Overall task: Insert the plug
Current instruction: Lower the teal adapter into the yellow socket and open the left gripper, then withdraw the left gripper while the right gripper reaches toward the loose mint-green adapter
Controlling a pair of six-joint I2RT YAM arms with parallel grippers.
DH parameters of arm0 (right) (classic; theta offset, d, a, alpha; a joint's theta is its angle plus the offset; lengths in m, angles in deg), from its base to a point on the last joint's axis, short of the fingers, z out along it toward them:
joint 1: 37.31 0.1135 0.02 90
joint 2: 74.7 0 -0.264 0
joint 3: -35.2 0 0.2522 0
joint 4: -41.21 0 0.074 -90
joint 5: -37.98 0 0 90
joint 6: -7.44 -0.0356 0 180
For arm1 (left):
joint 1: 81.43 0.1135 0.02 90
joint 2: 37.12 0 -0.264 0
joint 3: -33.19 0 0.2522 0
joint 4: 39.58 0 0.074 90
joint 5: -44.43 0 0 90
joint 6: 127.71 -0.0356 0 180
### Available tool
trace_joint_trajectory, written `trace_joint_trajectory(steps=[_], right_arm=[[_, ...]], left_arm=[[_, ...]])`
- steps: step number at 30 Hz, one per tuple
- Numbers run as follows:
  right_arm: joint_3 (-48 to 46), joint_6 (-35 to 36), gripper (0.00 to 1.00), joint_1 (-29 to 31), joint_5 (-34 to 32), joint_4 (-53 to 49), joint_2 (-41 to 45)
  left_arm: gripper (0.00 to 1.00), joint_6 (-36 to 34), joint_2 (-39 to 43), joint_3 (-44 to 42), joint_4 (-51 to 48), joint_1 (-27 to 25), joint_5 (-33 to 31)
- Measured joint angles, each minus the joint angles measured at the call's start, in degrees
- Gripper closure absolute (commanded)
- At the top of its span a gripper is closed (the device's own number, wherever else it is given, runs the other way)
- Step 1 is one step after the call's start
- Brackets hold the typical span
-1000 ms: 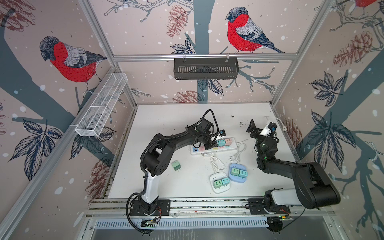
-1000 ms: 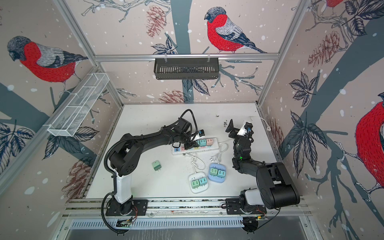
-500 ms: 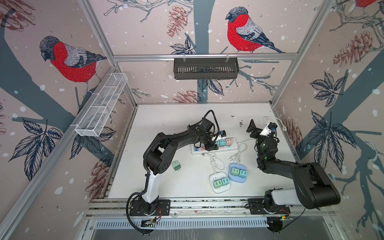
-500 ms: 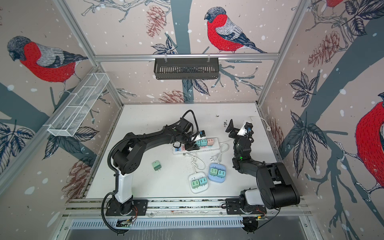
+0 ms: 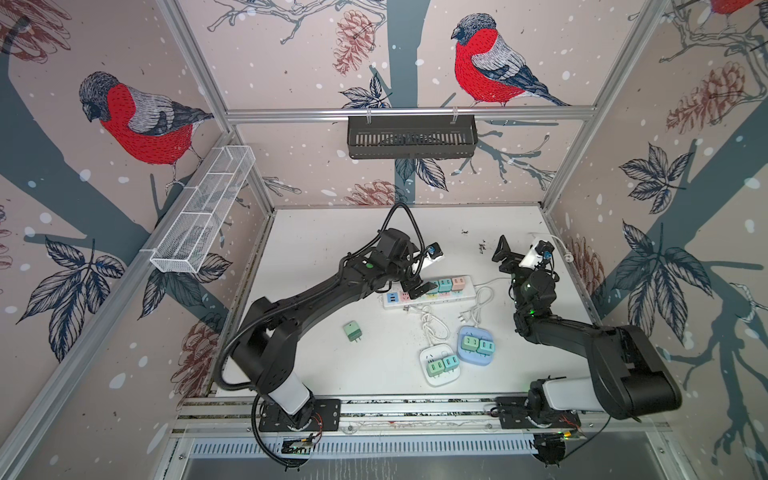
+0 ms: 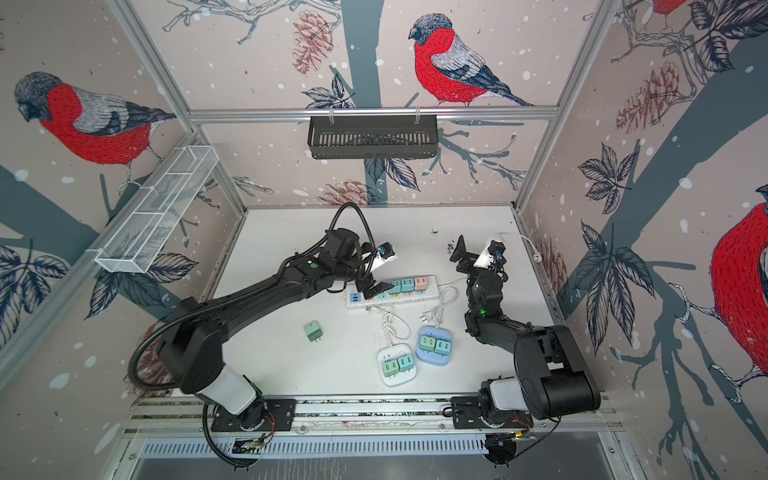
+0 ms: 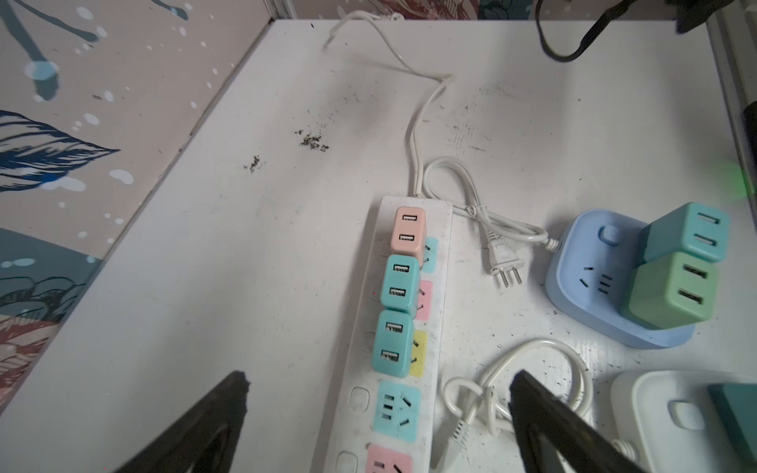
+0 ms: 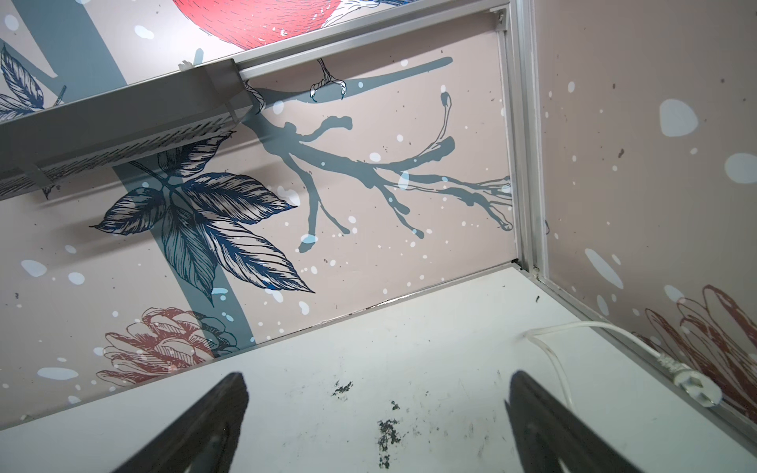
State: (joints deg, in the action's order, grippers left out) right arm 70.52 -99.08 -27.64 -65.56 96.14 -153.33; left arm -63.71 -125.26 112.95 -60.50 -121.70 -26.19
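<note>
The green plug lies flat, its prongs point(image 5: 357, 340) facing away from the strip's sockets, so my right gripper should take the plug's body point(image 5: 352, 328) and offer it to my left gripper.
A white power strip point(image 5: 467, 292) point(image 7: 360, 409) lies mid-table. Three plugs stand in it in a row: one pink plug point(image 7: 407, 233) and two teal plugs point(image 7: 399, 282) point(image 7: 392, 344). My left gripper point(image 5: 417, 289) point(image 6: 376, 289) point(image 7: 379, 376) hovers open over the strip, just behind the nearest teal plug. It straddles an empty teal socket point(image 7: 395, 409) and holds nothing. A loose green plug point(image 5: 352, 331) point(image 6: 313, 331) lies on the table to the left of the strip. My right gripper point(image 5: 517, 253) point(image 8: 377, 377) is raised at the right, open and empty, pointing at the back wall.
A blue socket cube point(image 5: 473, 360) point(image 7: 581, 262) and a white socket cube point(image 5: 444, 380) each carry two plugs, with coiled white cables point(image 5: 432, 322) between them and the strip. A loose cable end point(image 8: 692, 385) lies by the right wall. A black basket point(image 5: 411, 135) hangs on the back wall.
My left gripper has opened, letting go of the teal plug, which now stands in the strip. It has drawn back leftward along the strip. The right arm has not moved.
</note>
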Motion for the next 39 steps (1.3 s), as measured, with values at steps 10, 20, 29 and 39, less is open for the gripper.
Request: trace_joint_trajectory(steps=[10, 20, 29, 39], right_arm=[[2.2, -5.0, 0.00, -0.6, -3.9, -6.2, -0.7], [1.4, -7.6, 0.00, -0.8, 10.3, -8.1, 2.4], [7.3, 3.0, 0.01, 23.6, 4.0, -18.9, 16.0], [8.9, 1.2, 0.09, 46.5, -5.9, -37.0, 16.3]], left_arm=[[0.01, 16.8, 33.2, -36.5, 24.3, 1.8, -23.8], [0.01, 26.0, 54.2, -54.4, 41.5, 8.2, -28.7], [0.01, 27.5, 49.6, -52.5, 42.1, 8.3, -30.1], [0.01, 33.5, 47.3, -53.7, 44.2, 15.1, -29.9]])
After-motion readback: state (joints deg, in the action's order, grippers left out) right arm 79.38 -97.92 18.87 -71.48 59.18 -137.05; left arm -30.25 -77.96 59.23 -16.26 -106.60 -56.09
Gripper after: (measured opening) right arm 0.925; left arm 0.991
